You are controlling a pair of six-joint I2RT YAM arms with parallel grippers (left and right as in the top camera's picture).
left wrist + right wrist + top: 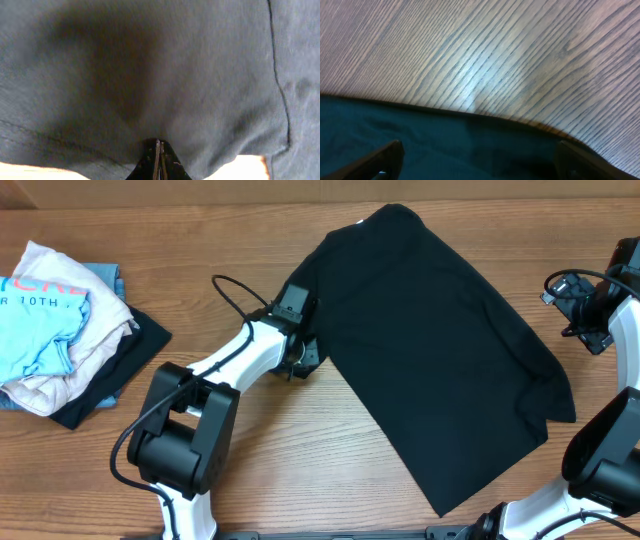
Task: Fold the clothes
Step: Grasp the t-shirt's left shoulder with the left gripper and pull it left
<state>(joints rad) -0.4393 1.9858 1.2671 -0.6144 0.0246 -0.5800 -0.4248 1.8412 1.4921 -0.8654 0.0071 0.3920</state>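
Observation:
The black T-shirt's sleeve (334,352) lies bunched under my left gripper, so my left gripper should draw the sleeve back toward the pile of other clothes (78,330) to spread it.
A black T-shirt (430,340) lies spread flat and diagonal across the table. My left gripper (303,356) sits at the shirt's left edge by the sleeve. In the left wrist view its fingers (158,159) are pressed together with the dark cloth (165,75) puckering at their tips. My right gripper (585,328) is open and hovers just off the shirt's right side. In the right wrist view its fingers (477,152) stand wide apart over the shirt's edge (445,145), with nothing between them.
A pile of other clothes (60,330), light blue, pink and dark, lies at the far left of the wooden table (300,470). A black cable (232,292) loops off the left arm. The right arm's base stands at the lower right (600,460).

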